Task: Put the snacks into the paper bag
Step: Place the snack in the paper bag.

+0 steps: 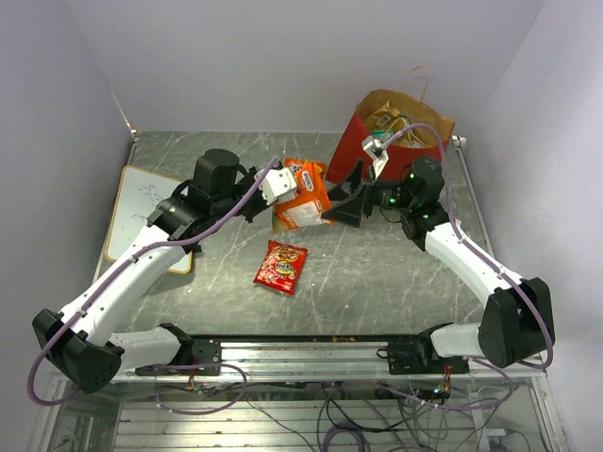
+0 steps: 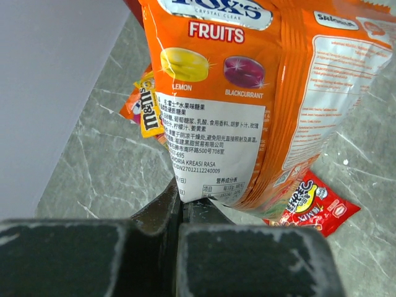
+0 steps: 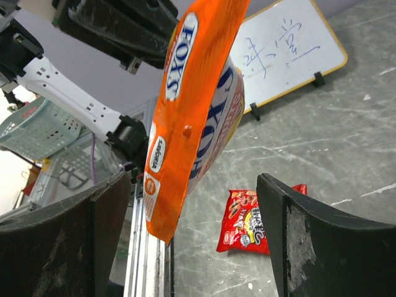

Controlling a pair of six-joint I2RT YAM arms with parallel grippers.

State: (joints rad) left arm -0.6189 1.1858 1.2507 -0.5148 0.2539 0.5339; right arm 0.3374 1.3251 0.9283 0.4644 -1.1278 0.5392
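The red paper bag (image 1: 400,115) stands past my left gripper, on my right gripper's side, so my right gripper should grab the orange Fox's pack (image 1: 318,200) by its free edge.
My left gripper (image 1: 288,191) is shut on the lower edge of an orange Fox's fruit candy pack (image 1: 305,199) and holds it up above the table; in the left wrist view (image 2: 179,201) the jaws pinch the pack (image 2: 235,93). My right gripper (image 1: 341,205) is open just right of the pack. In the right wrist view (image 3: 193,180) the pack (image 3: 192,105) hangs between the spread fingers (image 3: 309,241) without touching them. A small red snack pack (image 1: 281,266) lies flat on the table. The red paper bag (image 1: 369,127) stands open at the back right, with packets inside.
A small yellow M&M's pack (image 2: 145,106) lies on top of another candy pack behind the held pack. A white board (image 1: 141,209) lies at the left edge under the left arm. The red pack also shows below the grippers (image 2: 315,207) (image 3: 250,223).
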